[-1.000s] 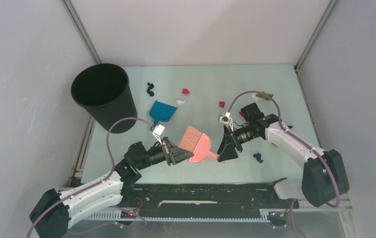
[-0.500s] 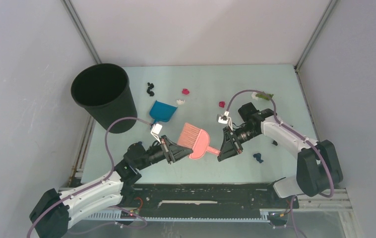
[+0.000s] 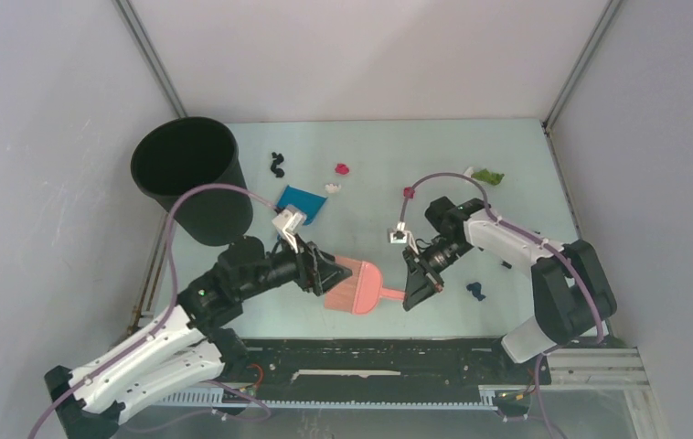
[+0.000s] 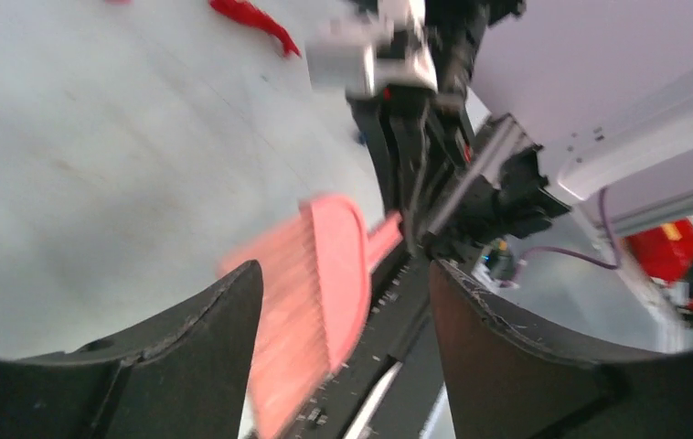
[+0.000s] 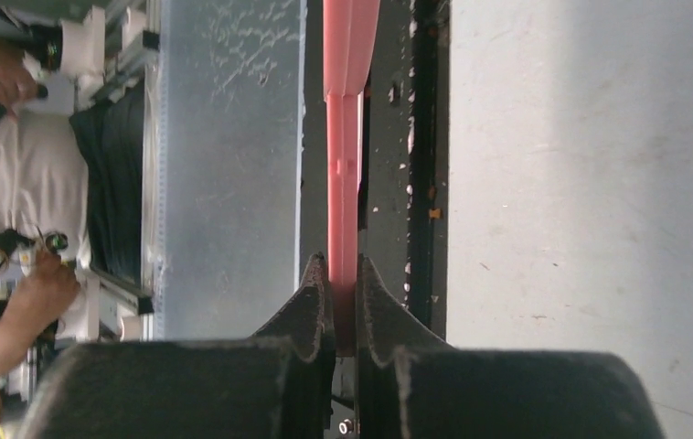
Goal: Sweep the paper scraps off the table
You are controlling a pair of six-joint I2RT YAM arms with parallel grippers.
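My right gripper pinches only the end of the pink brush's handle [image 3: 399,294]. My left gripper should hold the brush's head [image 3: 368,289] while my right one takes a closer grip.
The pink brush [image 3: 354,286] hangs low over the pale green table [image 3: 389,146] near its front edge. My right gripper [image 3: 413,294] is shut on the brush's handle [image 5: 343,165], which the right wrist view shows pinched between both pads of the gripper [image 5: 343,274]. My left gripper [image 3: 326,271] is open, its fingers [image 4: 187,357] wide apart with the blurred bristle head [image 4: 320,293] between them. Paper scraps lie farther back: black [image 3: 277,165], red [image 3: 342,168], white [image 3: 332,187], pink [image 3: 409,192], green [image 3: 487,176] and dark blue [image 3: 476,291].
A black bin [image 3: 189,178] stands at the back left. The blue dustpan [image 3: 302,199] lies beside it, partly behind my left wrist. A black rail [image 3: 379,352] runs along the near edge. Grey walls close in three sides.
My right gripper closed on the brush handle. My left gripper let go of the bristle head and opened wide. The brush shifted toward the near edge.
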